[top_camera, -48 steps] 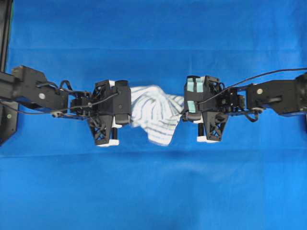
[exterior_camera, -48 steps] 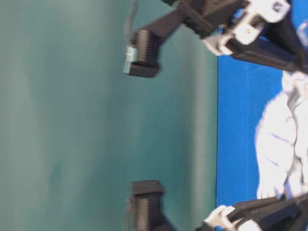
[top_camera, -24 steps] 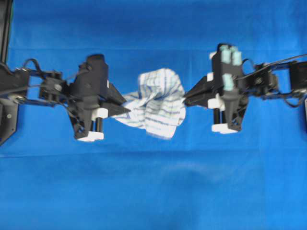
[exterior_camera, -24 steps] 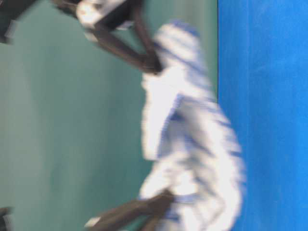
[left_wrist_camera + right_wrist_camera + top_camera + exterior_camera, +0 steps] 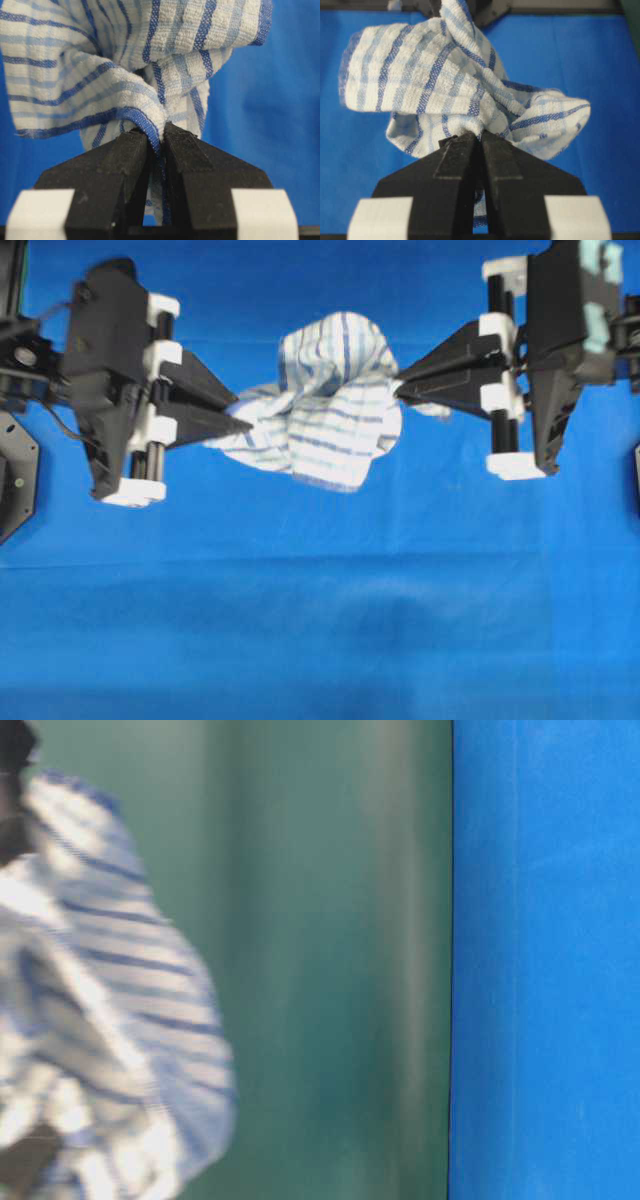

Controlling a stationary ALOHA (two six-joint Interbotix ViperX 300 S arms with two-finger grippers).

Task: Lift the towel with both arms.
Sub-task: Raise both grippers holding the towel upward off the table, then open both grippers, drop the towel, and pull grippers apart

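The towel hangs from both grippers (image 5: 335, 415) well clear of the blue tablecloth, so the robot's left gripper keeps lifting and then lets go above that open tablecloth (image 5: 325, 525).
The white towel (image 5: 330, 405) with blue stripes hangs bunched in the air between my two arms, clear of the blue tablecloth (image 5: 320, 620). My left gripper (image 5: 245, 425) is shut on the towel's left edge, and the wrist view shows a blue hem of the towel (image 5: 150, 65) pinched between the black fingers (image 5: 125, 160). On the opposite side my right gripper (image 5: 400, 380) is shut on the right edge of the towel (image 5: 435, 80). In the table-level view the towel (image 5: 110, 1010) appears blurred at the left, far from the cloth-covered table (image 5: 545, 960).
The blue tablecloth spreads under both arms. A black frame post (image 5: 12, 280) stands at the far left edge of the overhead view. A green wall (image 5: 330, 960) fills the background of the table-level view.
Both arms have risen with the towel, so grippers and towel look larger from overhead. The grippers have hardly moved sideways. In the table-level view the towel has gone further from the table.
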